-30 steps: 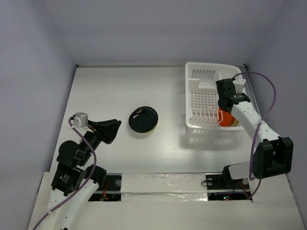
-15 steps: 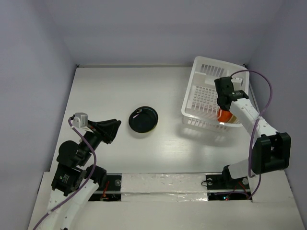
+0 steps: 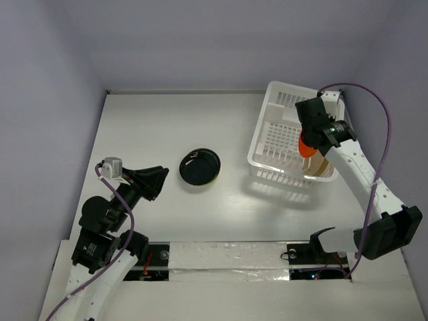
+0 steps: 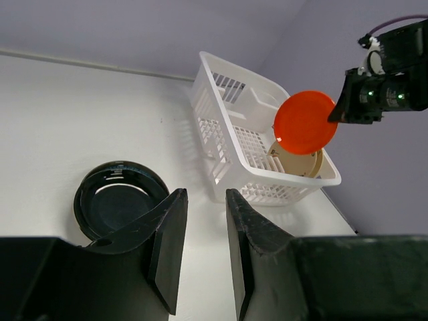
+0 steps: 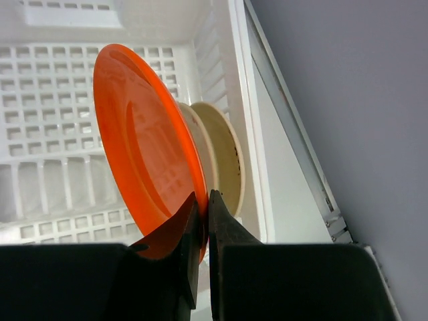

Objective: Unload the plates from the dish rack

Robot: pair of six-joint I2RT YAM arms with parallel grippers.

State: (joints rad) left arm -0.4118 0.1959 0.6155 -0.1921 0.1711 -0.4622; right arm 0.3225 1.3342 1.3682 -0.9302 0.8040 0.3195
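The orange-red plate [image 4: 304,122] hangs clear of the cream plates and the black plate [image 3: 199,167] lies open, so the robot's right gripper should go on to the black plate and let go.
My right gripper [image 5: 203,195] is shut on the rim of the orange-red plate [image 5: 140,140], which it holds on edge above the white dish rack [image 3: 267,137]. From above, the right gripper [image 3: 309,134] and the orange-red plate [image 3: 305,144] hang over the rack's right half. Two cream plates [image 5: 224,154] stand on edge in the rack by its right wall, right behind the held one. A black plate [image 3: 199,166] lies flat on the table. My left gripper [image 3: 160,182] hovers open just left of the black plate [image 4: 120,200], with nothing between its fingers.
The rack sits skewed at the table's back right, close to the right wall [image 3: 394,100]. In the left wrist view the rack [image 4: 208,127] is ahead and to the right. White table [image 3: 154,127] lies between the black plate and the back wall.
My right gripper closed on the orange-red plate and lifted it out of the rack. The rack was dragged and turned, its near end swinging left. The left arm stayed still.
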